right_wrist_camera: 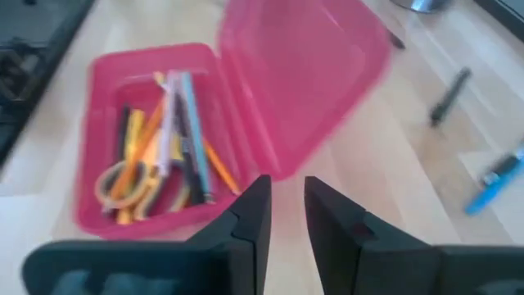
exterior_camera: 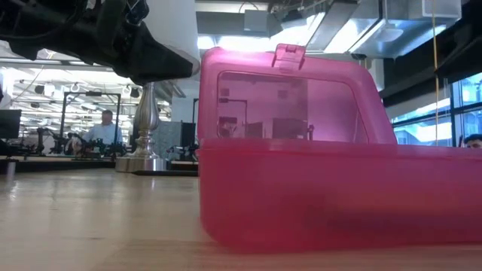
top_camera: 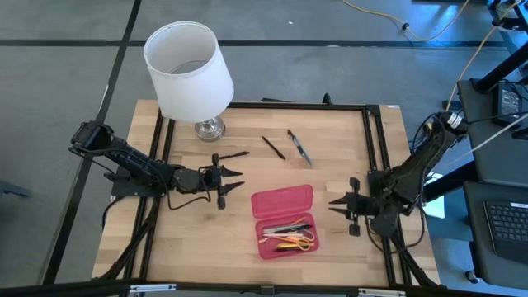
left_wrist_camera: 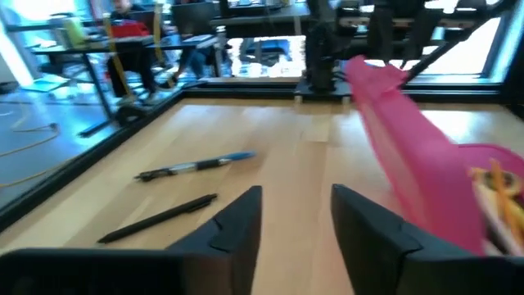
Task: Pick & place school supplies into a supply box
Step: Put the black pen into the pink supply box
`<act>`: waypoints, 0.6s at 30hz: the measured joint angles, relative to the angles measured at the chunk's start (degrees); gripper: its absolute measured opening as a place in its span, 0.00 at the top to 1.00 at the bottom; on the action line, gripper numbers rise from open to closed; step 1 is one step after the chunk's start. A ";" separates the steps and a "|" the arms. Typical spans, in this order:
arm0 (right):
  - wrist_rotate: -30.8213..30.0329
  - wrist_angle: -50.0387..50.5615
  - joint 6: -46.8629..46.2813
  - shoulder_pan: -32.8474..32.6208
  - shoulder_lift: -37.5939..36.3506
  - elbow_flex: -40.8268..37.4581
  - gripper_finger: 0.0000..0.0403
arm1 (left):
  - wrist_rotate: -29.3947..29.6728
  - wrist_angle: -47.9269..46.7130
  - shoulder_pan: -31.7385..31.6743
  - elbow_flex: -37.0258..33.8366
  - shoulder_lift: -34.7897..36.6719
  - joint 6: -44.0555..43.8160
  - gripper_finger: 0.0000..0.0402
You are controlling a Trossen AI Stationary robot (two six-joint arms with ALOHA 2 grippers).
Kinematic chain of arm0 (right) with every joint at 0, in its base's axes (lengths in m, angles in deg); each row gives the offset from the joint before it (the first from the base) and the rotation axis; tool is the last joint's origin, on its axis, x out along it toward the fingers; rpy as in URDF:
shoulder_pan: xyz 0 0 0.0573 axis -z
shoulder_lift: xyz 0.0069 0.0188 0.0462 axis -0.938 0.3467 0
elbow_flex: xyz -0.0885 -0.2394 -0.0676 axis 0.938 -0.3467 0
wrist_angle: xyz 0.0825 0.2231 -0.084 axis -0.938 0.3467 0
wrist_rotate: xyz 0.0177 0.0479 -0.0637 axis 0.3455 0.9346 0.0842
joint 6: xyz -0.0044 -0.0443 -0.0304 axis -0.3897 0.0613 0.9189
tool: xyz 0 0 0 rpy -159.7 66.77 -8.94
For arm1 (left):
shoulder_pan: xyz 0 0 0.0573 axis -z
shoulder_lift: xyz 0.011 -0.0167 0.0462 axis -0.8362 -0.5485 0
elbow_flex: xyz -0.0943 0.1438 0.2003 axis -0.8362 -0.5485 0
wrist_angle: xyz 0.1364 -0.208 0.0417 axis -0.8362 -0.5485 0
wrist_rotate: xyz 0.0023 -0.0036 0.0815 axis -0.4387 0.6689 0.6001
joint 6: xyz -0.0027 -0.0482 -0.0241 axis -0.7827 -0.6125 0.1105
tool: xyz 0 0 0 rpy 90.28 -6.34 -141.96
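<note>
The black pen near the lamp's foot is a long way from the robot's right gripper, so next the left gripper pulls back and picks that pen up.
The supply box [top_camera: 283, 219] is a pink plastic case lying open in the middle of the table, with its lid [top_camera: 281, 200] toward the far side. Its tray [right_wrist_camera: 147, 139] holds several pens, pencils and yellow-handled scissors [right_wrist_camera: 123, 184]. On the bare wood beyond the box lie two school supplies: a black pen [top_camera: 274, 147] and a silver pen with a blue end [top_camera: 299, 147]. Left of the box my left gripper [top_camera: 235, 181] hovers open and level, nothing between its fingers [left_wrist_camera: 296, 197]. Right of the box my right gripper [top_camera: 334, 204] slants down with a narrow empty gap [right_wrist_camera: 286, 184].
A lamp with a white shade [top_camera: 188, 70] and a metal foot [top_camera: 209, 128] stands at the far left. A black frame [top_camera: 375, 140] borders the table. A thin dark stick [top_camera: 235, 154] shows just beyond my left gripper; whether it is a pen I cannot tell.
</note>
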 joint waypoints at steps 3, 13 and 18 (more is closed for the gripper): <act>-1.31 -0.37 -1.68 -0.01 -2.44 -2.86 0.80 | 3.10 -0.61 0.00 0.00 0.00 0.00 0.56; -1.94 -5.00 -1.78 0.03 -12.70 -11.53 0.80 | 4.16 -1.55 -0.81 0.02 0.00 -0.39 0.43; -1.92 -9.79 -1.52 0.03 -15.54 -15.71 0.80 | 1.16 -6.56 -5.83 0.00 0.00 -2.93 0.45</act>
